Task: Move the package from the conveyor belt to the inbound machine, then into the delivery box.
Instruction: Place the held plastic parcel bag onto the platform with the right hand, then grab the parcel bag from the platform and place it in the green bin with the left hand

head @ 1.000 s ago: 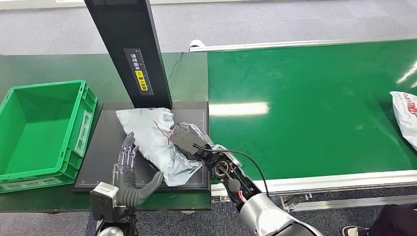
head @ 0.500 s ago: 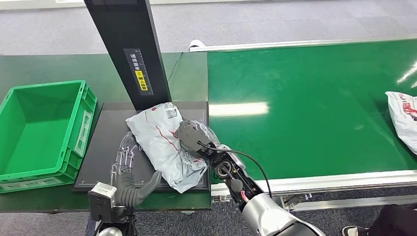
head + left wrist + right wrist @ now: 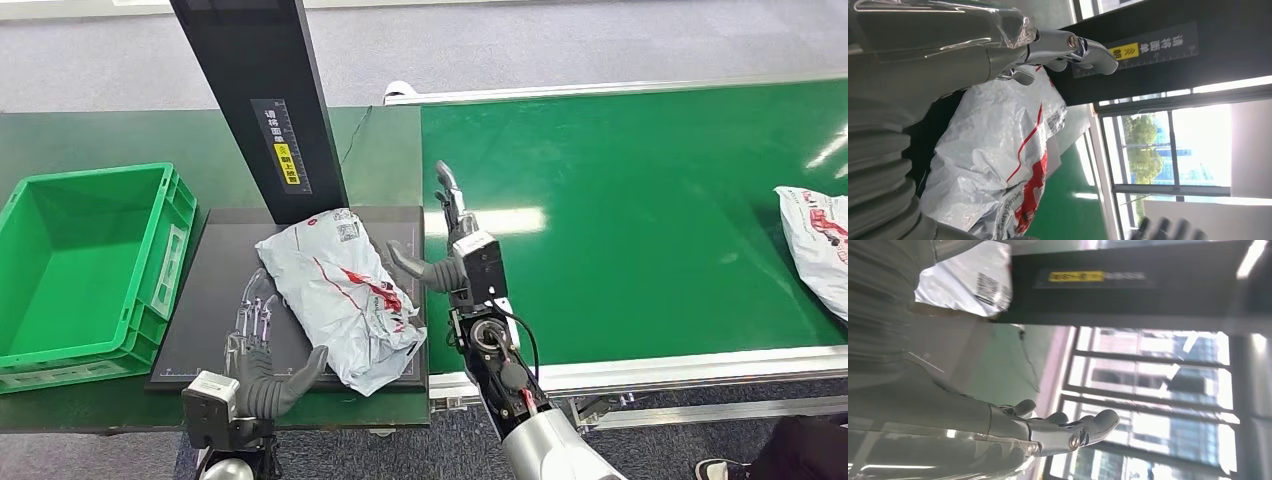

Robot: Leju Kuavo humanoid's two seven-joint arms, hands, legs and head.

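My gripper will lift the white package [image 3: 335, 290], and loose wrinkles crease the package's near end [image 3: 378, 350], so the package will bunch into a fold and droop around my grip.
A white plastic package [image 3: 342, 295] with red print lies flat on the black plate of the inbound machine [image 3: 222, 290], below its dark upright column [image 3: 262, 100]. My right hand [image 3: 452, 245] is open, fingers stretched out, just right of the package over the belt's edge and apart from it. My left hand [image 3: 262, 345] is open at the package's near left side, fingers pointing at it; the left wrist view shows the package [image 3: 998, 155] close under the fingers [image 3: 1068, 47]. The green delivery box [image 3: 85, 265] stands empty at the left.
The green conveyor belt [image 3: 640, 210] runs to the right, and a second white package [image 3: 815, 240] lies on it at the right edge. A dark green table [image 3: 100, 135] carries the box and the machine. A person's shoe shows at bottom right.
My right hand let go of the package and lifted off to the right, fingers now spread. The package shifted slightly right and settled flat on the plate. The far package drifted left on the belt.
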